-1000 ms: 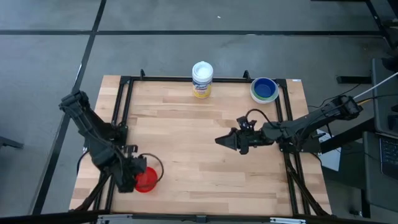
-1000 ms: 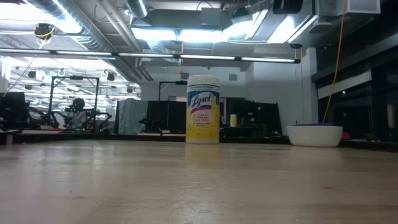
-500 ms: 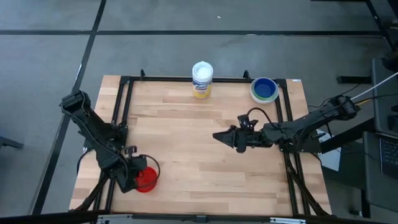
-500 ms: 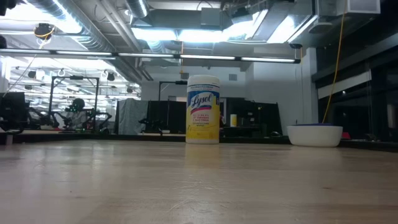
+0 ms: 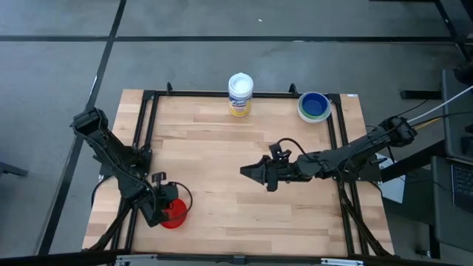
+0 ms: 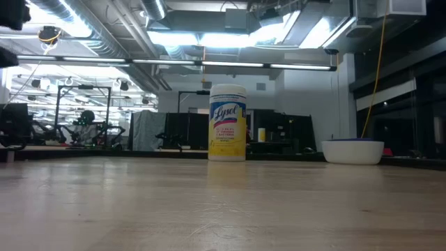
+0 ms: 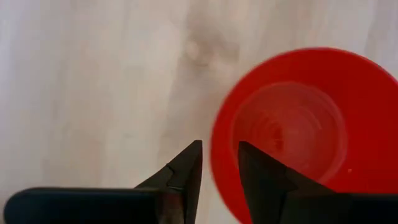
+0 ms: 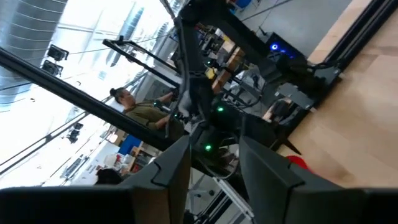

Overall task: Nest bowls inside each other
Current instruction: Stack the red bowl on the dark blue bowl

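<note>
The blue bowl (image 5: 315,105) is beyond my left gripper's reach. So I should hand the red bowl to my right gripper in front of the canister.
A red bowl (image 5: 176,214) stands upright, mouth up, on the wooden table near its front left corner. My left gripper (image 5: 160,213) points down over the bowl's left side, open. In the left wrist view one finger (image 7: 189,163) is outside the red bowl's (image 7: 292,130) rim and the other (image 7: 255,168) is over its inside. At the far right a white bowl (image 5: 313,108) holds a blue bowl (image 5: 315,105) nested in it. My right gripper (image 5: 245,171) hovers level over the table's middle, open (image 8: 214,149), with nothing between its fingers. My left gripper comes from above, its fingers on either side of the red bowl's rim (image 7: 216,146) on the bowl's left side. Whether either finger touches the rim, I cannot tell. The bowl rests on the table.
A white canister (image 5: 240,94) with a yellow and blue label (image 6: 228,129) stands at the middle of the far edge. A black frame (image 5: 148,133) runs along the table's left, right and far sides. Bare wood lies between the red bowl and the nested bowls (image 6: 352,150).
My left gripper has come down toward the red bowl, which has stayed where it was. My right gripper has moved toward the table's left, out over the middle, staying level.
</note>
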You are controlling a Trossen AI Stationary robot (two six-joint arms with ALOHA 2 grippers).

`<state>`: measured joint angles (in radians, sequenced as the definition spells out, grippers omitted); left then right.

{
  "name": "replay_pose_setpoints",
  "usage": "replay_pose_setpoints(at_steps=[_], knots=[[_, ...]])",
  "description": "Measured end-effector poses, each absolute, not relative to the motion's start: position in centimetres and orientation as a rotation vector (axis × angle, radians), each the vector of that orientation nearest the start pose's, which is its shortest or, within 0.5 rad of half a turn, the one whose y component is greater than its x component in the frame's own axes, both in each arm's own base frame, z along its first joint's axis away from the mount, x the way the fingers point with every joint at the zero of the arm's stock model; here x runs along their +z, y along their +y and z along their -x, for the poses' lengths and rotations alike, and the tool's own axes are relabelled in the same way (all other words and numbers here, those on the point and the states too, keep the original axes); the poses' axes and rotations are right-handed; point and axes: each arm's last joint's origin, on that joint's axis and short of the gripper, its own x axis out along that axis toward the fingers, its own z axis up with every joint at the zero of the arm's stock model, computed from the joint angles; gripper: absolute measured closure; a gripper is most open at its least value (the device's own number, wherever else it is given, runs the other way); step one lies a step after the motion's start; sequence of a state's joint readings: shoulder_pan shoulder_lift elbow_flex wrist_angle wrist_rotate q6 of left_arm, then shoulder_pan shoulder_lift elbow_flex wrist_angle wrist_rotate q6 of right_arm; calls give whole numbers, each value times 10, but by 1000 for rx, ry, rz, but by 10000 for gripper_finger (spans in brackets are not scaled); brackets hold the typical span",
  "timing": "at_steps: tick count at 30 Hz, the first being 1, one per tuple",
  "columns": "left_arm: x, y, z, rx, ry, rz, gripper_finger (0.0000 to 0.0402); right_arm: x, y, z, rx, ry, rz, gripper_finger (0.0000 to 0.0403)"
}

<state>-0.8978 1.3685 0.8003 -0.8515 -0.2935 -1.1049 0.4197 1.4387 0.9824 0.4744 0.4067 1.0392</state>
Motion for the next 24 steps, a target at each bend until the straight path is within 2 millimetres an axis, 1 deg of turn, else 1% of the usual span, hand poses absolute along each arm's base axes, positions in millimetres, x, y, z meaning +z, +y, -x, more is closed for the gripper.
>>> replay_pose_setpoints(at_steps=[5, 8, 10, 11, 12, 14, 16, 18, 22, 24], knots=[[171, -165, -141, 194, 1231, 204, 302, 315, 126, -300, 30, -11, -1050, 253], [162, -159, -138, 251, 1250, 230, 304, 316, 128, -298, 30, -17, -1053, 254], [155, -152, -136, 293, 1277, 241, 325, 315, 128, -298, 28, -13, -1050, 261], [153, -150, -136, 307, 1280, 240, 349, 315, 128, -298, 25, -9, -1049, 265], [153, -149, -138, 317, 1269, 246, 373, 314, 128, -298, 22, -4, -1046, 271], [158, -145, -144, 362, 1210, 263, 391, 314, 128, -298, 18, 3, -1041, 283], [169, -138, -154, 469, 1114, 239, 396, 314, 128, -298, 19, 1, -1038, 296], [187, -129, -164, 602, 998, 191, 397, 314, 128, -298, 18, 2, -1031, 309], [236, -108, -186, 869, 652, 170, 398, 313, 128, -298, 15, 5, -1006, 333], [259, -95, -196, 969, 477, 173, 398, 312, 128, -298, 5, 18, -993, 343]])
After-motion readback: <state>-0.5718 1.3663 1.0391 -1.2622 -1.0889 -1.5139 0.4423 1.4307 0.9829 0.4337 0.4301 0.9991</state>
